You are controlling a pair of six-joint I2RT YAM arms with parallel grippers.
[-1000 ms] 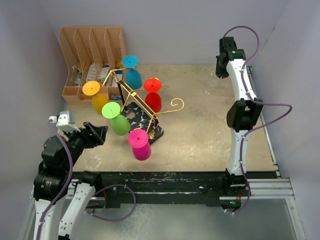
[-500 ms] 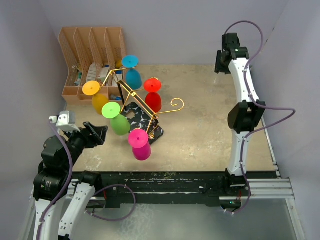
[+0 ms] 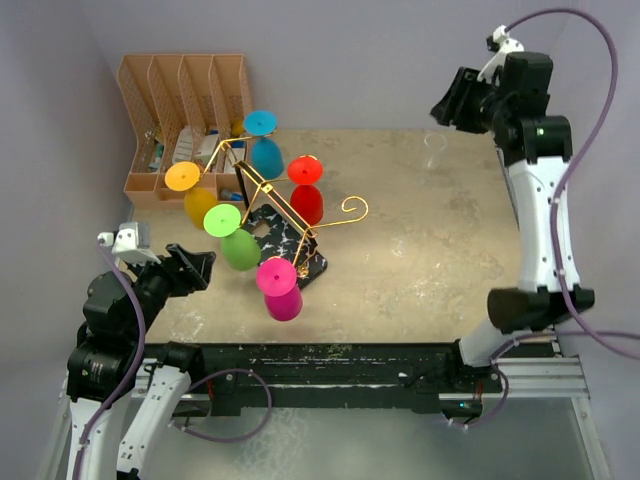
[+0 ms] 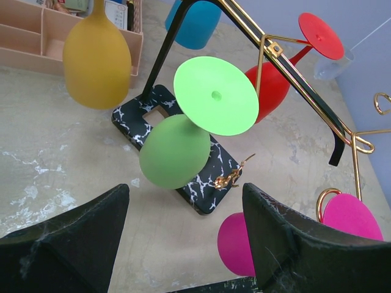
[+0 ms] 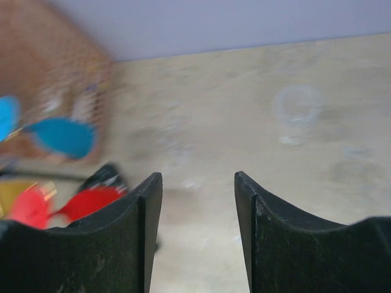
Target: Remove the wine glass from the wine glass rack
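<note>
I can see that the way to the magenta glass's foot (image 3: 276, 277) is open at the rack's near end, so I should go on moving my right gripper there until its fingers are on both sides of the foot's rim (image 3: 293, 272).
The wine glass rack (image 3: 300, 252), gold wire on a black marble-look base, stands left of centre. Teal (image 3: 264, 150), yellow (image 3: 198, 205), red (image 3: 307, 200), green (image 3: 240, 248) and magenta (image 3: 283, 298) wine glasses hang on it upside down. A clear glass (image 3: 437, 150) stands alone on the table at the far right, also in the right wrist view (image 5: 297, 108). My right gripper (image 3: 455, 100) hangs open and empty, high above and beside that clear glass (image 5: 197, 177). My left gripper (image 3: 195, 268) is open and empty near the green glass (image 4: 174, 155), facing the rack's base (image 4: 204, 183).
An orange-brown slotted file organiser (image 3: 185, 100) with small items stands at the back left, close behind the rack. Grey walls close in the back and both sides. Bare table (image 3: 420, 250) lies between the rack and the right arm.
My right gripper opened, then rose and swung back to the right, leaving the clear glass standing on the table. The left arm and the rack have not moved.
</note>
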